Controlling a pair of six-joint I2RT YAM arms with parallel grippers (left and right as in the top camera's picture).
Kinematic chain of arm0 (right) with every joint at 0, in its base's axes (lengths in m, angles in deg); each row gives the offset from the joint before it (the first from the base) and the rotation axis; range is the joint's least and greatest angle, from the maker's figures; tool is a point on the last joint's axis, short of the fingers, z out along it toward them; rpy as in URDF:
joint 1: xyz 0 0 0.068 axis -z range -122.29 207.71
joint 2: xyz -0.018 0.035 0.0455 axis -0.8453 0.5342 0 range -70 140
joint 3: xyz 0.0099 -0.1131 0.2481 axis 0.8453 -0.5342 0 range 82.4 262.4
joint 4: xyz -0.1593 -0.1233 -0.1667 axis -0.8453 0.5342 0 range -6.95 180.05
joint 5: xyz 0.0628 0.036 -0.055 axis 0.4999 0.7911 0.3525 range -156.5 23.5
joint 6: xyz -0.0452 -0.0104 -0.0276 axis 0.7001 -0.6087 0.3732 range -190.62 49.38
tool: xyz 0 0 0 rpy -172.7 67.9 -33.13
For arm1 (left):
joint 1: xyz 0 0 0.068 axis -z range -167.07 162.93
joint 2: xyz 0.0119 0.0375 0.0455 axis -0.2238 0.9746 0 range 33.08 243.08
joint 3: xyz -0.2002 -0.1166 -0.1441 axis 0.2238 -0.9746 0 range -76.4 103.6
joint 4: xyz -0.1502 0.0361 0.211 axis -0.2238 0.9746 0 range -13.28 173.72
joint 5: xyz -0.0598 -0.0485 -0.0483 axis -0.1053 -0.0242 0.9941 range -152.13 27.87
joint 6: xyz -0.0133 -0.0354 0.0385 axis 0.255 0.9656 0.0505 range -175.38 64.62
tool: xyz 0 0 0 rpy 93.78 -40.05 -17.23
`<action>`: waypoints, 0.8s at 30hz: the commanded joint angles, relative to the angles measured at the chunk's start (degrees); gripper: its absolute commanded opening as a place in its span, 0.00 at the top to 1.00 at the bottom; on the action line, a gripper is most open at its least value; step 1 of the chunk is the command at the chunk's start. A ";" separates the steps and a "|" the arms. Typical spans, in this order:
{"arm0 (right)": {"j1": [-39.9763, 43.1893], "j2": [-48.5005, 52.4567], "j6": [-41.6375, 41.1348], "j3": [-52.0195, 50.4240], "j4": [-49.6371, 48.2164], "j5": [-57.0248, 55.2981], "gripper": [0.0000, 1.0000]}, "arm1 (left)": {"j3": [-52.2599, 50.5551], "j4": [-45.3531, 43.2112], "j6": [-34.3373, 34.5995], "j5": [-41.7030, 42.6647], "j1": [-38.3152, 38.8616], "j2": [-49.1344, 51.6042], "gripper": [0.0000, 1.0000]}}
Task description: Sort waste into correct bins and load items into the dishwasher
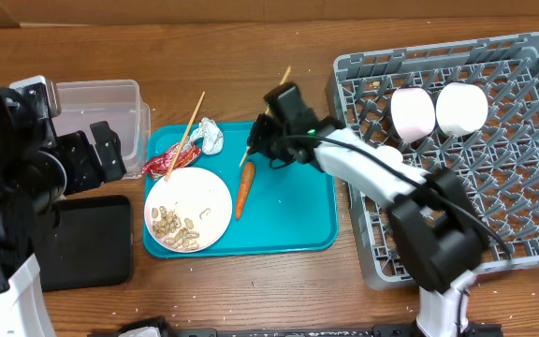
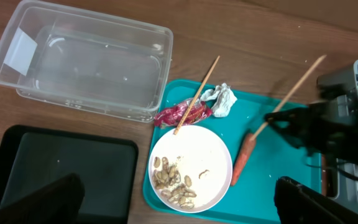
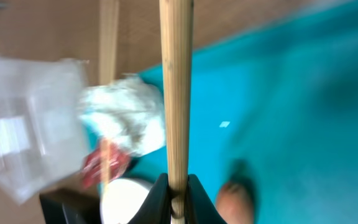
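Observation:
My right gripper should continue to go to the grey rack's tray-side edge (image 1: 359, 105) and let go of the wooden chopstick (image 1: 283, 80) there, because the chopstick is clear of the white tissue and that edge is open.
My right gripper (image 1: 260, 142) is shut on a wooden chopstick (image 3: 176, 93) and holds it over the teal tray (image 1: 298, 225). A second chopstick (image 1: 185, 136) lies across the red wrapper (image 1: 162, 164) and the round plate (image 1: 188, 209), which holds peanut shells (image 1: 174, 229). The white tissue (image 1: 207, 137) and the orange carrot (image 1: 243, 187) lie on the tray. My left gripper (image 2: 179, 214) is open and empty above the left side of the table. The clear tub (image 1: 101, 112) and the black tray (image 1: 82, 241) stand at the left. Two white bowls (image 1: 413, 114) (image 1: 461, 108) sit in the grey rack (image 1: 457, 168).
The teal tray also shows in the left wrist view (image 2: 278, 180), with the clear tub (image 2: 82, 59) and the black tray (image 2: 55, 174) to its left. The rack takes up the right side of the table.

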 commanded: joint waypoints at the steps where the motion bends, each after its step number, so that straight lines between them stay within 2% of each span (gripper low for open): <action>1: 0.17 -8.22 11.52 0.61 3.54 -4.68 0.96 | -0.17 -0.11 -0.07 -0.59 -0.22 1.11 0.00; 7: 3.06 -14.82 25.42 1.88 22.82 -16.39 0.96 | -0.17 -0.11 -0.07 -0.59 -0.22 3.13 0.00; 11: 8.68 -16.02 33.27 1.88 34.40 -24.46 0.96 | -0.17 -0.13 -0.07 -0.59 -0.22 4.74 0.00; 17: 15.67 -16.00 43.17 1.84 37.22 -29.70 0.96 | -0.17 -0.13 -0.07 -0.59 -0.22 6.91 0.00; 24: 16.79 -15.30 49.72 1.81 33.35 -29.51 0.96 | -0.17 -0.13 -0.07 -0.59 -0.22 9.05 0.00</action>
